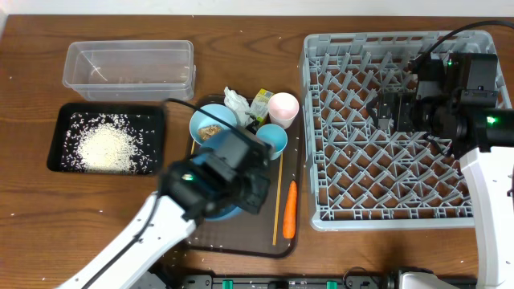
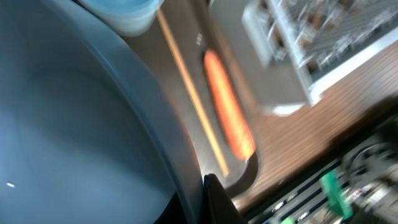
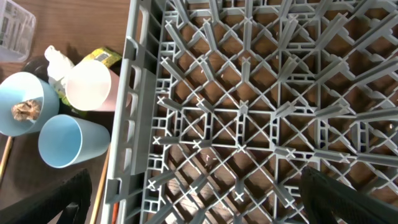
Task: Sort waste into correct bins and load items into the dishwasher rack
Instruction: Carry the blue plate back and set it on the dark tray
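The large blue plate hangs with its rim (image 2: 149,115) clear of the carrot, so my left gripper should continue to bring it down until it sits on the serving tray (image 1: 255,234).
The large blue plate (image 2: 68,124) is held up above the dark-brown serving tray (image 1: 241,237). My left gripper (image 2: 200,198) is shut on its right rim, and my arm hides most of the plate (image 1: 228,213) from overhead. A light-blue bowl (image 1: 212,124) holds a brown lump (image 3: 25,109). Beside it stand a light-blue cup (image 1: 272,140) and a pink cup (image 1: 283,108). Tissue (image 1: 235,99) and a wrapper (image 1: 261,99) lie behind them. The carrot (image 1: 290,209) and one chopstick (image 1: 277,201) lie at the tray's right, the other chopstick at its left. My right gripper (image 3: 205,205) hangs open over the grey rack (image 1: 385,193).
A clear tub (image 1: 128,68) stands at the back left. In front of it a black tray (image 1: 58,128) holds a heap of rice (image 1: 104,148). Bare wooden table lies at the front left. The right arm's base (image 1: 490,185) stands in front of the rack.
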### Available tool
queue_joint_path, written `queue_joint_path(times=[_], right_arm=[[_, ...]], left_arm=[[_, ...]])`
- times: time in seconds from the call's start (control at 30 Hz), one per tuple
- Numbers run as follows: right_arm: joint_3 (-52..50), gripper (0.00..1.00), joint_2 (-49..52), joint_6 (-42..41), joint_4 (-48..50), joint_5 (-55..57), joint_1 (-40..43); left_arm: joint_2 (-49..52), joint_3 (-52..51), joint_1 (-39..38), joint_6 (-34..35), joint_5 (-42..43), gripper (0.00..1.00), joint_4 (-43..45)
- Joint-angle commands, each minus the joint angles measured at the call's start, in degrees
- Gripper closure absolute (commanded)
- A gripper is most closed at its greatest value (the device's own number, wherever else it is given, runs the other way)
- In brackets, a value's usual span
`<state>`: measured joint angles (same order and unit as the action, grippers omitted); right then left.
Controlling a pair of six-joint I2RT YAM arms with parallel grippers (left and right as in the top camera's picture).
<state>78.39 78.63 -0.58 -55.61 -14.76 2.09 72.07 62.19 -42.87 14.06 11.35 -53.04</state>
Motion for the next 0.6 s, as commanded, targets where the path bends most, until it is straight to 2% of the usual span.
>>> queue_joint_path(times=[0.0, 0.3, 0.5, 0.53, 0.57], right_arm=[[1.0, 0.01, 0.2, 0.7, 0.0, 0.0, 0.5], [1.0, 0.01, 0.2, 0.7, 0.1, 0.0, 0.5], [1.0, 0.01, 0.2, 0.7, 0.1, 0.0, 0.5], [1.0, 0.01, 0.2, 0.7, 0.1, 0.0, 0.5], [1.0, 0.01, 0.1, 0.7, 0.1, 0.0, 0.5]], left_arm=[[4.1, -1.0, -2.8, 3.5, -9.7, 0.94, -1.4], [17.2, -2.1, -6.3, 4.1, -10.5, 0.94, 1.3], [19.7, -2.1, -9.0, 4.3, -10.3, 0.94, 2.6], [19.7, -2.1, -9.4, 4.3, -10.3, 0.92, 2.8], [19.7, -2.1, -9.6, 4.3, -10.3, 0.77, 2.8]])
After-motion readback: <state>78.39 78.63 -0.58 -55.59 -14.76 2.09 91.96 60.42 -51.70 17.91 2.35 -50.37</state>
